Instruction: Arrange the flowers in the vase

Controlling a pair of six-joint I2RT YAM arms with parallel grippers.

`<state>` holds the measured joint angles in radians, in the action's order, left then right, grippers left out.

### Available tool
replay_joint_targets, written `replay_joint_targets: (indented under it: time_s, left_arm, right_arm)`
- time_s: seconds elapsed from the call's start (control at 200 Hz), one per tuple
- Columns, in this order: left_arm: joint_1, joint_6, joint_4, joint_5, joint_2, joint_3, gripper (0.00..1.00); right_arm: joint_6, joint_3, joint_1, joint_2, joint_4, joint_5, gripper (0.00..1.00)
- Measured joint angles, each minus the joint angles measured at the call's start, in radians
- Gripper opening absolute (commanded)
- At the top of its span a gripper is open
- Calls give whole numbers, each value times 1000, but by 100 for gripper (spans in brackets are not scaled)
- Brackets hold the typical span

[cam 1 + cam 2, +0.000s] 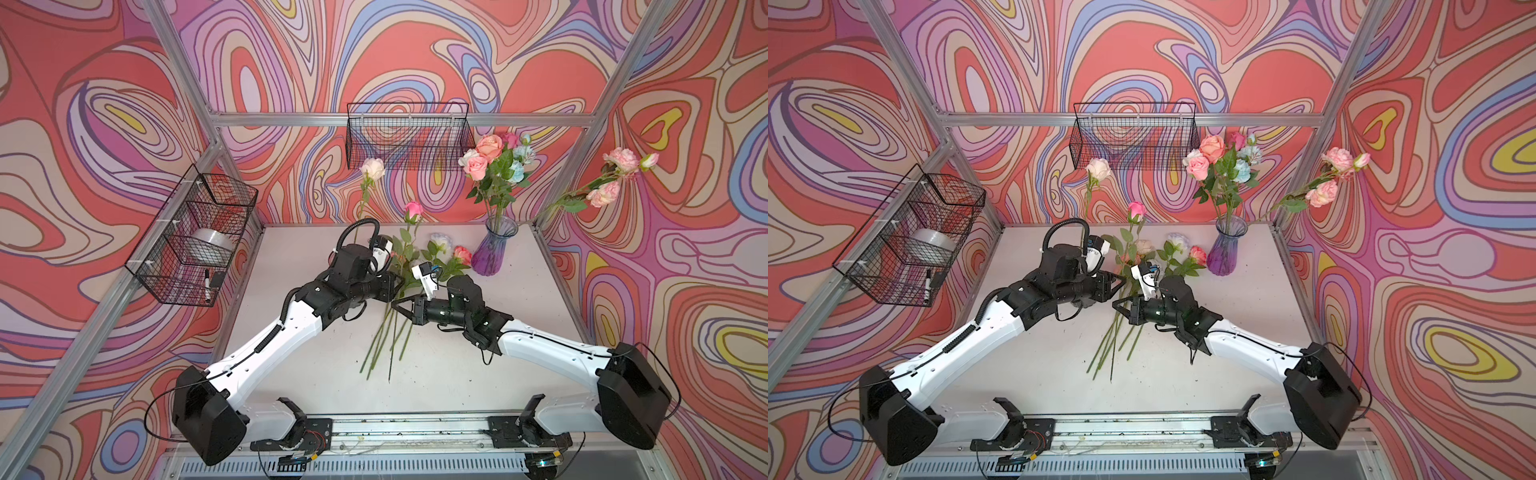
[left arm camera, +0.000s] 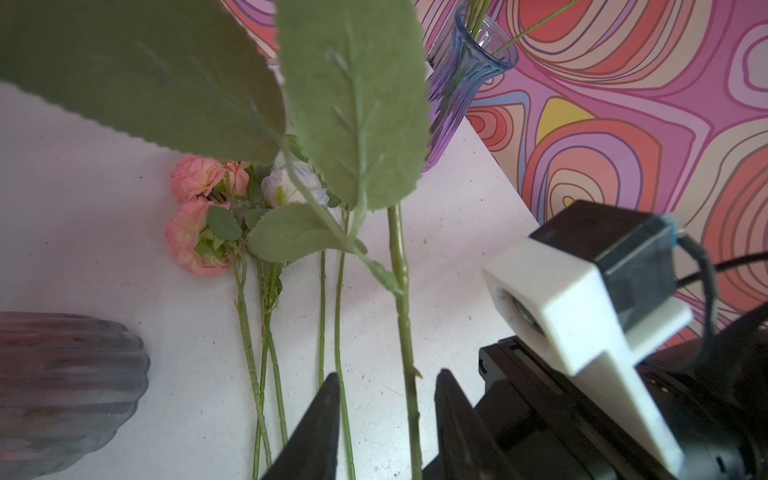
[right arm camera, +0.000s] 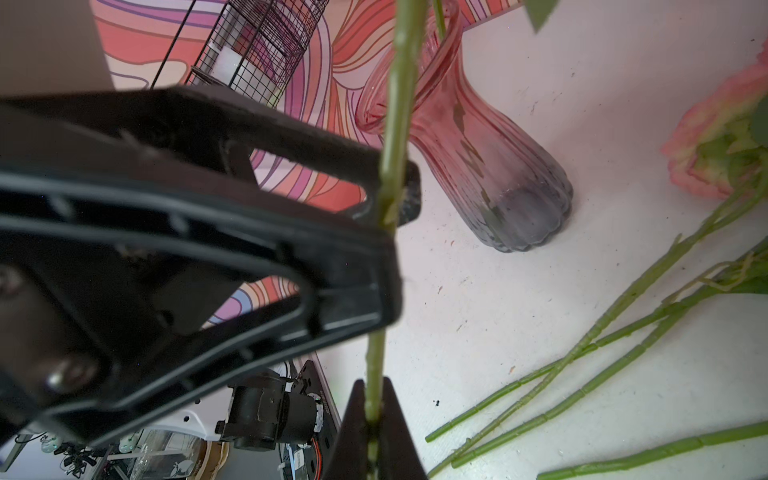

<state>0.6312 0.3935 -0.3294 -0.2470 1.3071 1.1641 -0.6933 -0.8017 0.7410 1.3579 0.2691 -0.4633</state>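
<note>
The pink rose is in my right gripper and the pink-grey vase (image 3: 497,169) is beyond my left gripper, so my left gripper should take the stem (image 2: 412,392) before placing the rose.
My right gripper (image 1: 392,305) (image 3: 372,399) is shut on the stem of a pink rose (image 1: 412,209), holding it upright over the table. My left gripper (image 1: 400,286) (image 2: 388,382) stands open around that same stem (image 2: 409,395), with a gap on each side. A blue-purple glass vase (image 1: 494,249) (image 2: 457,83) at the back right holds several flowers (image 1: 490,162), one spray (image 1: 615,174) leaning far right. More flowers (image 1: 462,254) (image 2: 195,232) lie on the table beside the grippers. A pink-grey vase (image 3: 478,145) stands behind the left arm, hidden in both top views.
A wire basket (image 1: 195,237) on the left frame holds a tape roll and a marker. Another wire basket (image 1: 409,137) hangs on the back rail. A cream rose (image 1: 372,168) rises behind the left arm. Loose stems (image 1: 382,340) fan across the white table (image 1: 316,374).
</note>
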Motion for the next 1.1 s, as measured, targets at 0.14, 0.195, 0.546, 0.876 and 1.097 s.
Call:
replay_joint_targets:
  time_s: [0.14,0.195,0.546,0.876,1.097]
  left_arm:
    - [0,2,8,-14,13,-8,18]
    - [0,3,14,-24,17,-9,14]
    - [0,3,42,-31,15,-14,0]
    - [0,-132,-34,194,-70,170,0]
    - [-2,-296,124,418,-256,187,0]
  right_arm:
    - [-3,0,0,0,-2,0,2]
    - [-5,0,0,1,-2,0,2]
    - [-14,0,2,0,5,28,39]
    - [34,34,3,-154,-84,133,42]
    - [74,56,4,-211,-154,225,42]
